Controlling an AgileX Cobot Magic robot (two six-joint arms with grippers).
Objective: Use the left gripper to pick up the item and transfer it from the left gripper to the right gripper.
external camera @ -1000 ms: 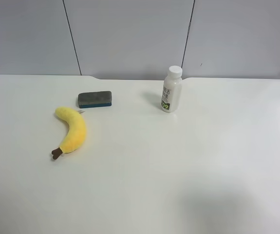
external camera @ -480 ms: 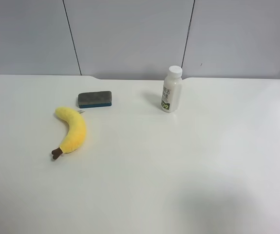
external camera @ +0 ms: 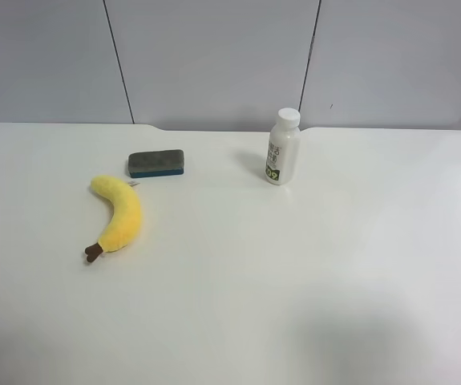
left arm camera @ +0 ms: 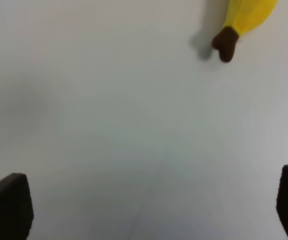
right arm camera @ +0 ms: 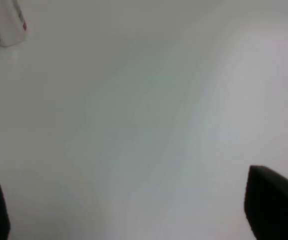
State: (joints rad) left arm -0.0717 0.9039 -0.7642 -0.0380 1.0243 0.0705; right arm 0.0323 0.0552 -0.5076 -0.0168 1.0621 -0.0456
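The yellow banana's stem half is clear of the dark grey eraser (external camera: 156, 163), so the robot's left gripper should go on reaching for that half (external camera: 122, 230) until its fingers close around it.
A yellow plush banana (external camera: 119, 212) with a brown stem lies on the white table (external camera: 294, 265) at the exterior high view's left. No arm shows in that view. In the left wrist view the banana's stem end (left arm camera: 239, 22) is apart from my left gripper (left arm camera: 146, 212), whose dark fingertips (left arm camera: 6, 205) stand wide apart and empty over bare table. My right gripper (right arm camera: 133, 212) is also open and empty, its fingertips (right arm camera: 274, 202) wide apart over bare table.
A dark grey eraser with a blue base (external camera: 156, 163) lies just behind the banana. A white bottle with a green label (external camera: 283, 147) stands at the back middle; it also shows in a corner of the right wrist view (right arm camera: 3, 25). Grey wall panels stand behind the table.
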